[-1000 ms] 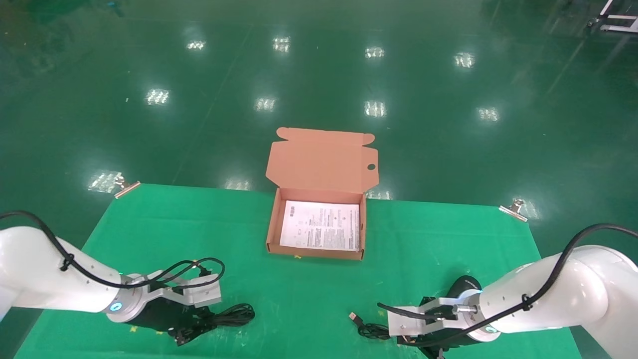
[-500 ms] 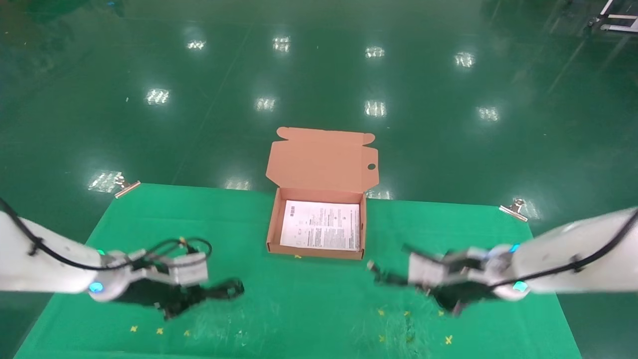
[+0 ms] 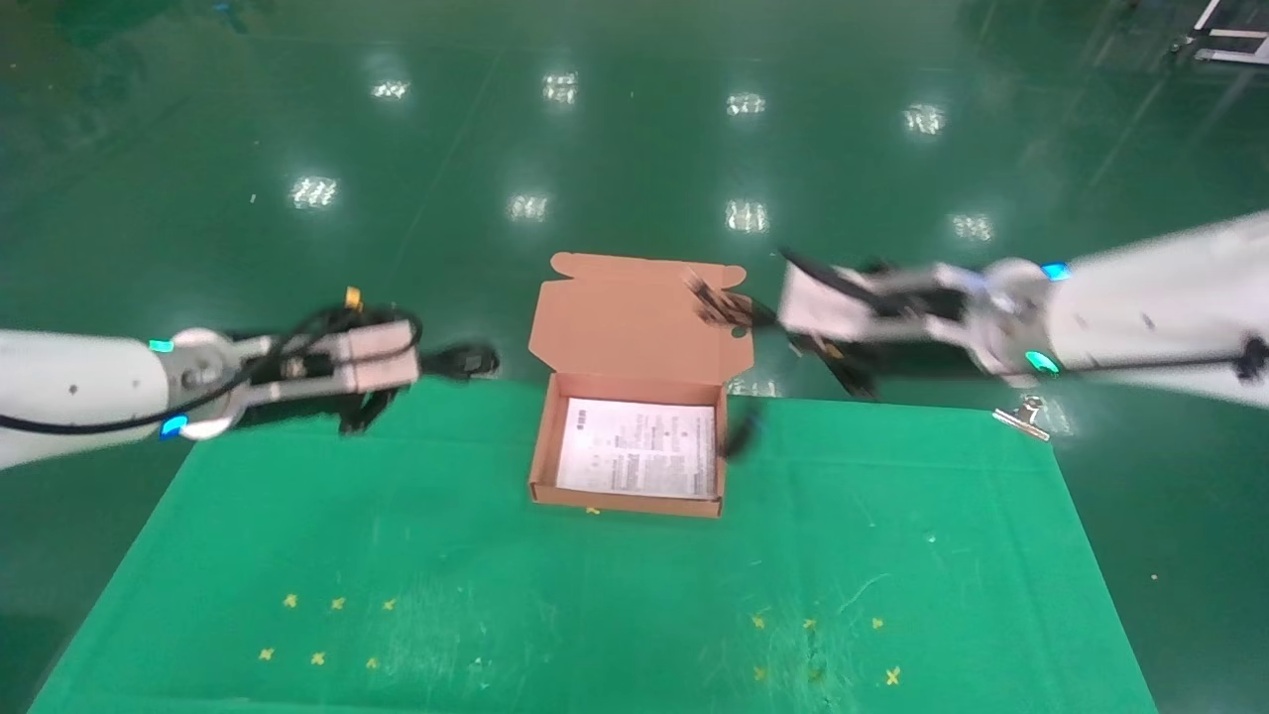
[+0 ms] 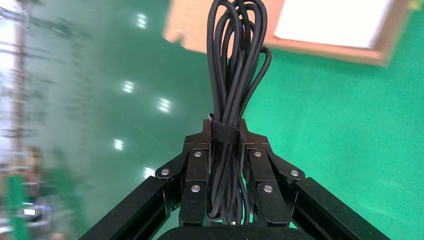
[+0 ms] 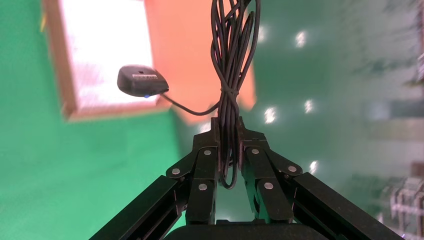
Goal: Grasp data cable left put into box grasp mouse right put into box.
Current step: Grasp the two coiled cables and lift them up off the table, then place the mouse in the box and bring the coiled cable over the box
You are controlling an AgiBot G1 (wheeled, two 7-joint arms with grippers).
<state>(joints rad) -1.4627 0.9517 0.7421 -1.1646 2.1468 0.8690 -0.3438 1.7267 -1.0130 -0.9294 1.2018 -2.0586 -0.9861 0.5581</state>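
Both grippers are coming together beside the box with the mouse dangling point(image 3: 743, 430) there, so I should pull my left gripper back until my right gripper lowers the mouse inside point(image 3: 636, 446).
The salmon-orange box point(image 3: 541, 448) stands open at the table's far middle, lid point(image 3: 634, 322) up, with a white sheet point(image 3: 639, 448) inside. My left gripper point(image 3: 433, 361) is raised left of the lid and shut on the data cable point(image 3: 473, 359), a black loop bundle that stands out past the fingers in the left wrist view point(image 4: 235, 75). My right gripper point(image 3: 758, 314) is raised right of the lid and shut on the thin mouse cord point(image 5: 229, 75). The mouse point(image 3: 739, 433) hangs from the cord by the box's right wall, and shows in the right wrist view point(image 5: 142, 81).
Green cloth point(image 3: 615, 595) covers the table, with small yellow marks near the front. A metal clip point(image 3: 1021, 415) holds the far right corner. Shiny green floor lies beyond the far edge.
Both arms have lifted from the near table and swung out toward the box. The left carries the data cable, the right carries the mouse cord with the mouse dangling.
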